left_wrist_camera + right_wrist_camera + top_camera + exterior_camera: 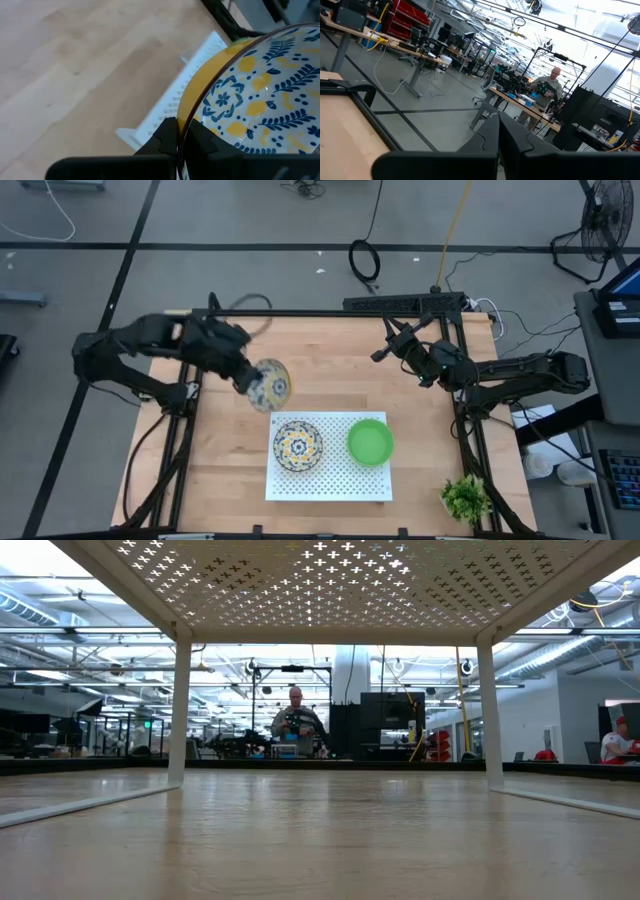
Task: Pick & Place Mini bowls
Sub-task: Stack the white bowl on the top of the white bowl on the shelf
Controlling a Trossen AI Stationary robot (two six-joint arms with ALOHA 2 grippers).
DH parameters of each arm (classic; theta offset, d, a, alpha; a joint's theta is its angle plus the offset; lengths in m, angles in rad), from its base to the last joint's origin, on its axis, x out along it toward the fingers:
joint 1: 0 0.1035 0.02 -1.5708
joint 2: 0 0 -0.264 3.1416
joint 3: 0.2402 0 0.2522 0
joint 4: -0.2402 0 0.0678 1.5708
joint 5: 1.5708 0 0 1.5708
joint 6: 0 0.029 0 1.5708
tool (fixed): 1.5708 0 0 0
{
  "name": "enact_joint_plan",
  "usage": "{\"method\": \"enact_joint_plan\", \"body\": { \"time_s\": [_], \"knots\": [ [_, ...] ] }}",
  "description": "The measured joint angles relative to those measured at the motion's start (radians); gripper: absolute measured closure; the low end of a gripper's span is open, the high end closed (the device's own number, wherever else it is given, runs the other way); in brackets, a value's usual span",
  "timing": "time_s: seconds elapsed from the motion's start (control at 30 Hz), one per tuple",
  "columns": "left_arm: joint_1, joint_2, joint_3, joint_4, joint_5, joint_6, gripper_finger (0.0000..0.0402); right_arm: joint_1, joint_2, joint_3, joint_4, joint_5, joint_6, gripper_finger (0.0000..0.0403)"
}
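Observation:
The second patterned bowl [298,446] stands upright and open on the rack, so my left gripper should keep carrying the held bowl [270,386] by its rim until it nests inside.
My left gripper [247,378] is shut on a white mini bowl with a blue-and-yellow floral pattern [268,383]. It holds the bowl over the table, just beyond the far left corner of a white perforated rack [330,480]. A second patterned bowl [297,445] and a green bowl [370,441] stand upright on the rack, side by side. My right gripper [383,350] waits shut near the table's far right part, and its wrist view [498,131] looks out into the room. The other bowls are in view. My left gripper [183,125] pinches the patterned bowl's rim [186,112]. One finger [167,137] is on the yellow outer wall and the other finger [202,137] is inside against the patterned face. The bowl is tilted steeply, its opening turned sideways, and it sits above the wood.
A small leafy plant [466,497] stands at the table's near right corner. The low view looks under the rack's perforated top [320,580] between its legs [180,705]. A person [297,725] stands far off in the room. Bare wood lies left of the rack.

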Motion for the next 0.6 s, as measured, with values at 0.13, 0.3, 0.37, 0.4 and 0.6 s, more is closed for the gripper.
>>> {"method": "enact_joint_plan", "body": {
  "time_s": [0.13, 0.3, 0.37, 0.4, 0.6],
  "knots": [
    [-0.084, 0.081, 0.0, 0.031, -0.022, -0.027, 0.0391, 0.0, 0.0, 0.0, 0.0, 0.0, 0.0, 0.0403],
    [-0.134, 0.195, 0.026, 0.038, 0.043, -0.029, 0.0391, 0.0, 0.0, 0.0, 0.001, 0.0, 0.0, 0.0403],
    [-0.144, 0.241, 0.078, 0.018, 0.059, -0.008, 0.0391, 0.0, 0.0, 0.0, 0.001, 0.0, 0.0, 0.0403],
    [-0.147, 0.262, 0.114, 0.001, 0.06, 0.005, 0.0391, 0.0, 0.0, 0.0, 0.001, 0.001, 0.004, 0.0403],
    [-0.164, 0.391, 0.341, -0.179, 0.053, 0.018, 0.0391, 0.0, 0.0, 0.0, 0.0, 0.001, 0.01, 0.0403]
  ]
}}
